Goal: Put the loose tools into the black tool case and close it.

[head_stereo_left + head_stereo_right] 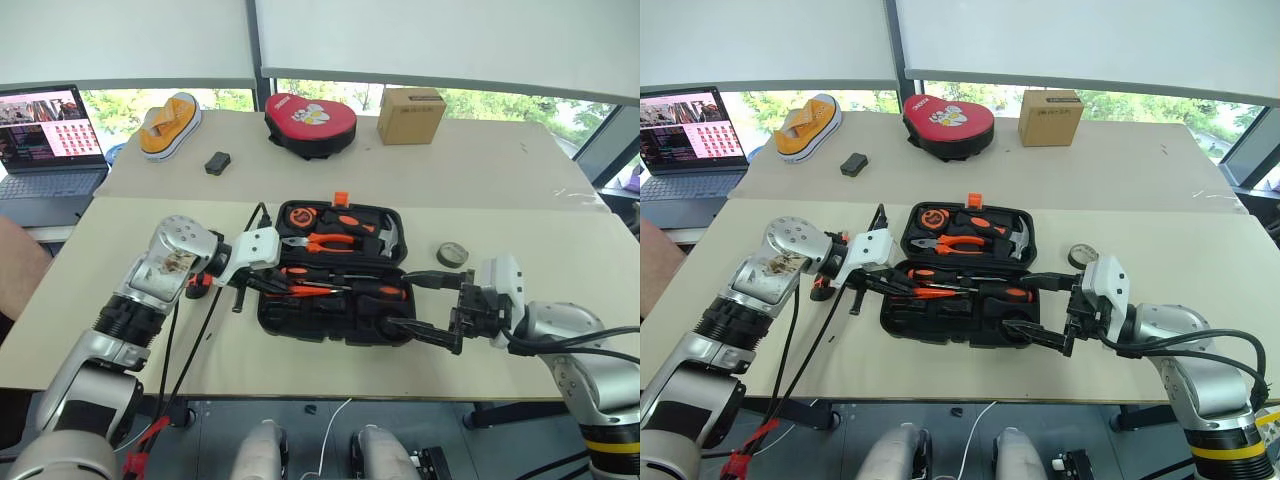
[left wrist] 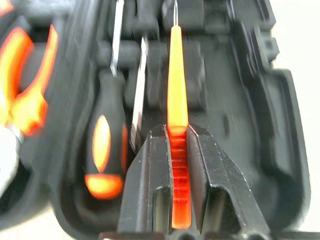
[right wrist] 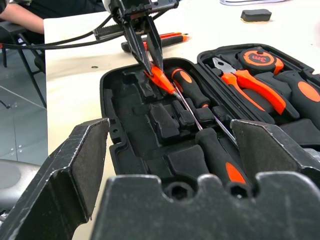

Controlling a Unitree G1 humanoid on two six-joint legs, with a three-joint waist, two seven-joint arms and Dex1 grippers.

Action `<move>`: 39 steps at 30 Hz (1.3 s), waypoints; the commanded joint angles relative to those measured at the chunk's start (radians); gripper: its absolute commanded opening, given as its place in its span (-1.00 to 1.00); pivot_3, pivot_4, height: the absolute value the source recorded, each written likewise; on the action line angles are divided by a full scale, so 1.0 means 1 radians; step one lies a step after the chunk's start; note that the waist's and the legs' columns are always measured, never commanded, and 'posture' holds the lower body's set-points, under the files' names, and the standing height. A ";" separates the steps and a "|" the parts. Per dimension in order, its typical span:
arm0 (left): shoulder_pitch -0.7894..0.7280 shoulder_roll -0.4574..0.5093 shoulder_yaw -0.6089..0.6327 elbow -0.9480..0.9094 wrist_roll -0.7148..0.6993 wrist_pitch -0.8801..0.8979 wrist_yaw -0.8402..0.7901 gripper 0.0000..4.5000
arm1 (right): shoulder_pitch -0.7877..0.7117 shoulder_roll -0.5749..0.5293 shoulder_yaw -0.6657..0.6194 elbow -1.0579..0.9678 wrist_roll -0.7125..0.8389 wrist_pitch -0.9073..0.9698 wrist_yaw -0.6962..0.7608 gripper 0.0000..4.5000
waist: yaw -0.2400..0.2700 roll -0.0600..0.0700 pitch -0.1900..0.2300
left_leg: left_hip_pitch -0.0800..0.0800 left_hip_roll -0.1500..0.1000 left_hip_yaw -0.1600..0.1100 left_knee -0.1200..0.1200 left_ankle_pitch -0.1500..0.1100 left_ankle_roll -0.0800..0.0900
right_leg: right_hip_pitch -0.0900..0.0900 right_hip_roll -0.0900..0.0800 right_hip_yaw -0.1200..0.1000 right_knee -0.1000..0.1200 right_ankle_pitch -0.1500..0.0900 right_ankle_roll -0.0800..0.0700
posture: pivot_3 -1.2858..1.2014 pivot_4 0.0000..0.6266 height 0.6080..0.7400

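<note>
The orange tester screwdriver's handle (image 3: 161, 80) sticks up at a slant above its slot, so next my left gripper lets go of the handle (image 2: 177, 97), closes its fingers and pushes the handle down with them.
The black tool case (image 1: 322, 325) lies open in the middle of the near table. Its far half holds pliers, a hammer and a tape measure. My left gripper (image 1: 270, 285) hangs over the case's near half, shut on the slim orange tester screwdriver (image 2: 177, 90), whose tip points into the slots. Beside it an orange-and-black screwdriver (image 2: 102, 150) sits in a slot. Another orange-and-black tool (image 3: 165, 39) lies on the table left of the case, partly hidden by my left arm. The dark tape roll (image 1: 452, 254) rests on the table right of the case. My right gripper (image 1: 400, 300) stands open at the case's front right corner, holding nothing.
On the far table are a red heart-shaped pouch (image 1: 310, 122), a cardboard box (image 1: 410, 113), a small black box (image 1: 218, 162) and an orange shoe (image 1: 168, 125). A laptop (image 1: 45, 140) stands at the far left, and a person's arm (image 1: 15, 265) shows at the left edge.
</note>
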 commanded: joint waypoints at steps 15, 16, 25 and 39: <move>-0.030 -0.064 -0.032 0.091 0.087 -0.025 0.054 -0.98 | 0.027 0.002 -0.027 -0.061 0.031 -0.001 -0.006 1.00 | 0.000 0.000 0.000 | 0.000 0.000 -0.001 0.000 0.000 0.000 | 0.000 0.000 0.000 0.000 0.000 0.000 | 0.03 -0.52 1.00; -0.028 -0.060 -0.036 0.091 0.094 -0.036 0.052 -0.98 | 0.026 0.002 -0.027 -0.061 0.031 -0.001 -0.006 1.00 | 0.000 0.000 0.000 | 0.000 0.000 -0.001 0.000 0.000 0.000 | 0.000 0.000 0.000 0.000 0.000 0.000 | 0.03 -0.52 1.00; -0.033 -0.049 -0.024 0.087 0.102 -0.069 0.049 -0.35 | 0.020 0.006 -0.022 -0.052 0.029 -0.003 -0.003 1.00 | -0.006 0.000 0.000 | 0.000 0.001 -0.001 0.000 0.000 0.000 | 0.000 0.001 0.000 0.000 0.000 0.000 | 0.03 -0.52 1.00; 0.024 -0.096 0.099 0.036 -0.036 -0.195 0.075 -0.35 | 0.024 0.023 -0.017 -0.051 0.028 -0.005 -0.001 1.00 | -0.001 0.000 0.000 | 0.000 0.000 -0.001 0.001 0.000 0.001 | 0.000 0.000 0.000 0.000 0.000 0.000 | 0.03 -0.52 1.00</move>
